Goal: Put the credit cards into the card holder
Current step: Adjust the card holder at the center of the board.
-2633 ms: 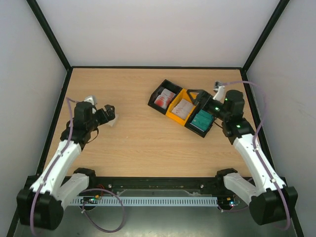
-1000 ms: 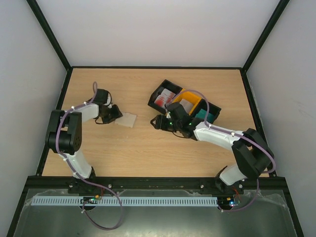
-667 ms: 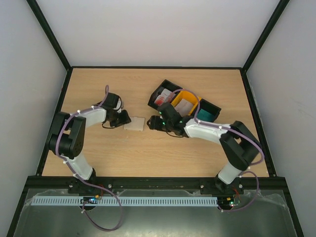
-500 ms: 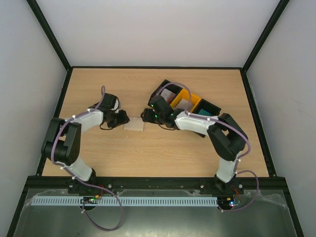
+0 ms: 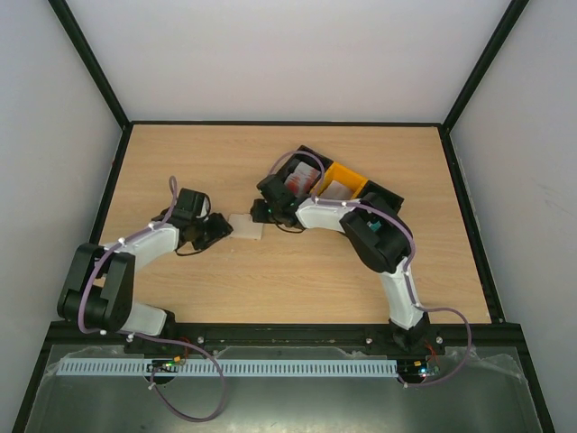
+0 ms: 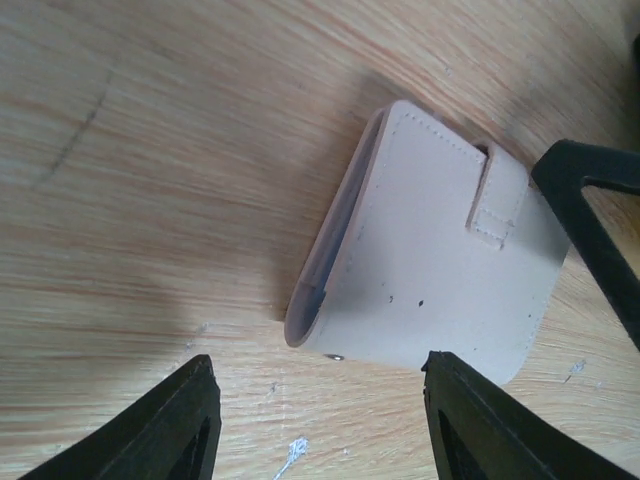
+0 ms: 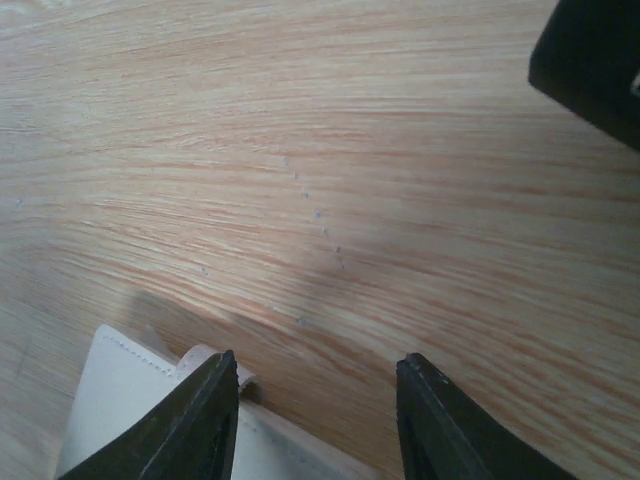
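My right gripper should take hold of the strap's fold (image 6: 507, 163) and flip the card holder over first, because the card holder lies with its strap's stitched end (image 6: 492, 222) facing up and its snap side facing down.
The card holder (image 5: 245, 225) (image 6: 430, 270) lies shut on the wood with its strap flap fastened. My left gripper (image 5: 219, 229) (image 6: 320, 362) stands open just left of it, with nothing between its fingers. My right gripper (image 5: 261, 211) (image 7: 318, 358) is open at the holder's far right corner, low over the table; one of its fingers (image 6: 590, 200) shows in the left wrist view. A corner of the holder (image 7: 125, 395) sits by its left finger. Credit cards lie in the bins: white ones with red print (image 5: 297, 180) and pale ones (image 5: 335, 191).
Three joined bins run diagonally behind the right arm: a black one (image 5: 306, 155), an orange one (image 5: 347, 173) and another black one (image 5: 388, 193). A dark shape (image 7: 590, 70) fills the top right corner of the right wrist view. Black rails edge the table.
The left gripper has drawn back a little from the card holder and its jaws have widened. The right arm has swung left from the bins to the holder, its jaws narrowing.
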